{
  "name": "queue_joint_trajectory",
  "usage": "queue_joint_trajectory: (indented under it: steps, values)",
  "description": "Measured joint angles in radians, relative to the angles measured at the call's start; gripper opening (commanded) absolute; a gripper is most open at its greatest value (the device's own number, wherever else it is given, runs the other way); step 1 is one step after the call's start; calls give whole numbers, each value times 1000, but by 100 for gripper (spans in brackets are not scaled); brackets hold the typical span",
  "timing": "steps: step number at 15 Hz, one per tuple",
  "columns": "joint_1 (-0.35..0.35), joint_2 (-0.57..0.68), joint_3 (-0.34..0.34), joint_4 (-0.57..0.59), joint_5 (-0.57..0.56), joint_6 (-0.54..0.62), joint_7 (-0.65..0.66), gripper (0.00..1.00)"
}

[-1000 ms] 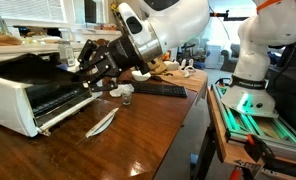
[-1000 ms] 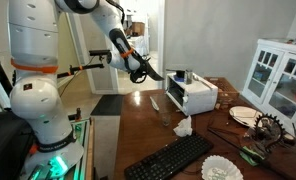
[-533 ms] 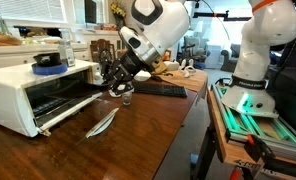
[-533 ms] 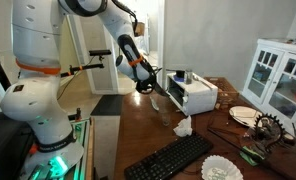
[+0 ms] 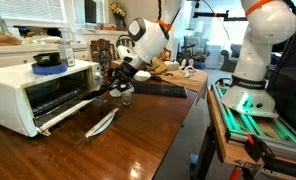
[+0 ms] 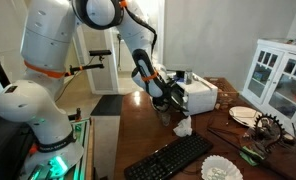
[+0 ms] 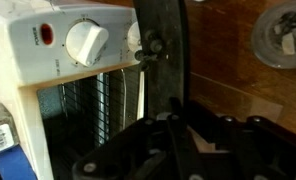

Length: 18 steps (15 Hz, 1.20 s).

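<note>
The dark bar at my gripper is a long, flat black object that I'm holding. I should next move up and in toward the oven to bring the object to the oven's opening [image 5: 63, 93].
A white toaster oven [image 5: 33, 85] stands on the wooden table [image 5: 138, 140] with its glass door [image 5: 68, 108] folded down. My gripper [image 5: 116, 82] is shut on a long, flat black object, near that door. In the wrist view the object [image 7: 163, 60] is a dark bar running up from my gripper [image 7: 173, 130], beside the oven's white knob [image 7: 86, 42] and wire rack [image 7: 98, 110]. In an exterior view my gripper [image 6: 160, 95] is at the front of the oven [image 6: 196, 95]. The fingers are clear of the door, with only the black object reaching over it.
A small glass [image 5: 125, 97] sits near the door. A black keyboard [image 5: 160, 90] lies behind. A crumpled white tissue [image 6: 183, 127], a plate [image 6: 243, 115] and a white cabinet [image 6: 278, 75] are also on or by the table.
The arm has swung away from the camera and down, bringing the shut gripper and the black object in it to the front of the oven. The door has not visibly moved.
</note>
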Motion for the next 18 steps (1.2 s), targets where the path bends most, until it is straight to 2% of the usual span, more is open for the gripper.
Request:
queue_joint_trajectory:
  steps: [5,12,18]
  values:
    - [4,69,47,59,0,1,-78,4]
    - [3,91,183,153,0,-4,-145,4]
    - [-8,132,207,191,0,-4,-160,4]
